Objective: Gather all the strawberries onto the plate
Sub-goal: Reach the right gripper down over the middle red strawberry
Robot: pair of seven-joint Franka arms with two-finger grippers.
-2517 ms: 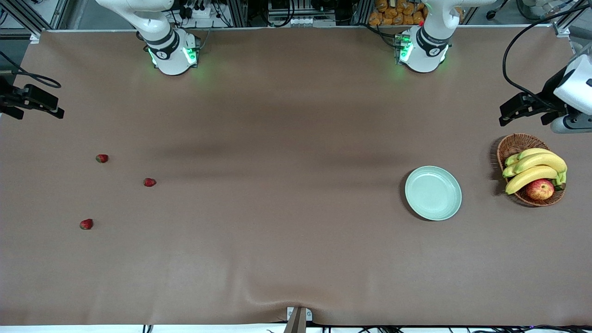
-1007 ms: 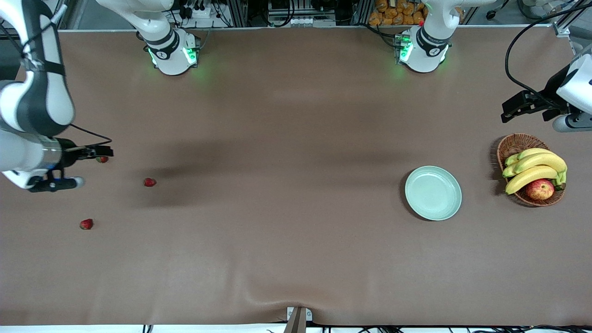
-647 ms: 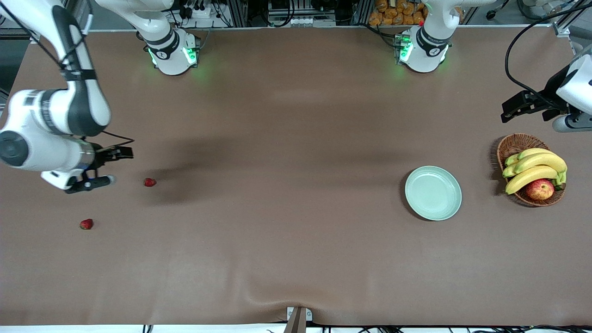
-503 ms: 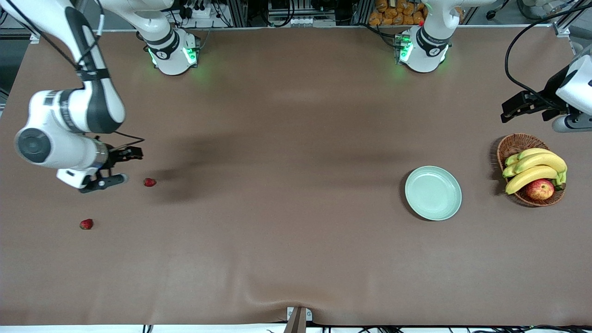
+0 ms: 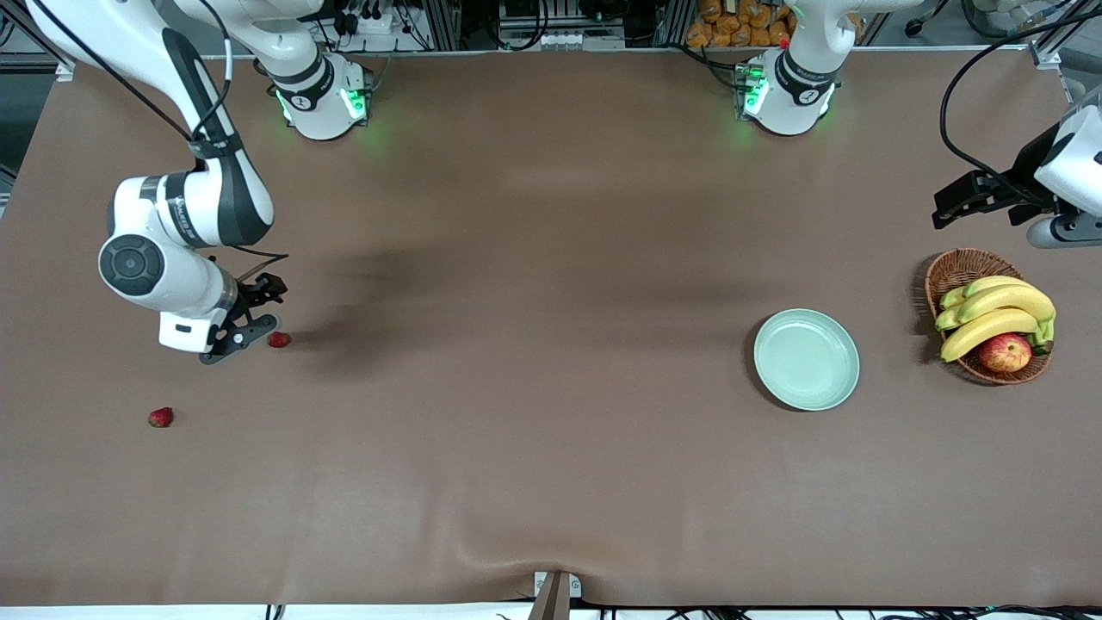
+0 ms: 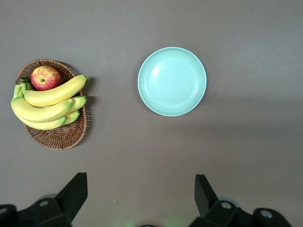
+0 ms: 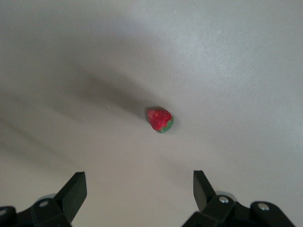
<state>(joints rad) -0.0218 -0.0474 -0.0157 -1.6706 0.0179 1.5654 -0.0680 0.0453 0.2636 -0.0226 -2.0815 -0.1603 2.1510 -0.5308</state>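
The robot should expect another strawberry (image 5: 189,294) hidden behind the white wrist (image 5: 155,253) when it carries one strawberry away, because the wrist hangs over the table by the strawberries.
One strawberry (image 5: 278,339) lies on the brown table toward the right arm's end, red with a green cap (image 7: 160,119). My right gripper (image 5: 274,304) (image 7: 138,182) hovers open just beside it, nothing between its fingers. A second strawberry (image 5: 160,418) lies nearer the front camera. The pale mint-green plate (image 5: 807,359) (image 6: 172,81) sits empty toward the left arm's end. My left gripper (image 5: 940,211) (image 6: 140,182) waits open and empty, high over the table beside the basket.
A brown wicker basket (image 5: 951,271) (image 6: 61,139) holding bananas (image 5: 999,314) and a red-yellow apple (image 5: 1005,352) stands beside the plate at the left arm's end. The right arm's white wrist (image 5: 164,267) hangs over the table by the strawberries.
The right arm has swung in from the table's end toward the middle strawberry. Its body now covers the strawberry that lay nearest the bases. The left arm has not moved.
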